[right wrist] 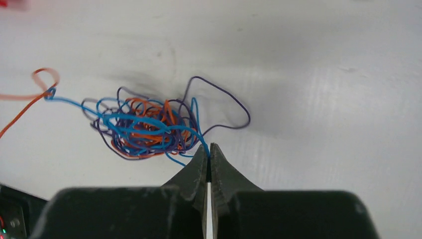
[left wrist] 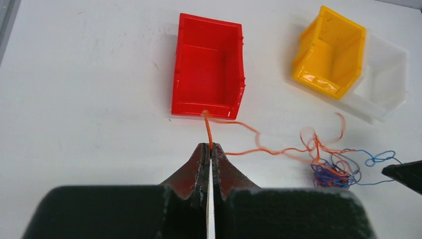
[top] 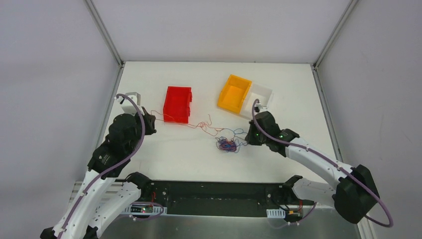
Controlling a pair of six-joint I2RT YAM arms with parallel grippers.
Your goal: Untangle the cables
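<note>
The red cable is caught on a blue cable [right wrist: 50, 93], so my grippers need to pull apart first, before my left gripper lifts the red cable over the red bin [top: 177, 104].
A knot of thin red, blue and dark purple cables [top: 227, 145] lies mid-table; it also shows in the right wrist view [right wrist: 144, 129] and the left wrist view [left wrist: 332, 172]. My left gripper [left wrist: 210, 147] is shut on a red cable [left wrist: 208, 130] that trails right to the knot. In the top view the left gripper [top: 148, 119] sits left of the red bin. My right gripper [right wrist: 209, 148] is shut on a blue cable [right wrist: 197, 127] at the knot's right edge; in the top view it [top: 250, 137] is just right of the knot.
A red bin [top: 178, 103] stands left of centre, a yellow bin [top: 234, 93] and a white bin [top: 260, 99] at the back right. The dark rail of the arm bases [top: 214, 196] runs along the near edge. Grey walls enclose the table.
</note>
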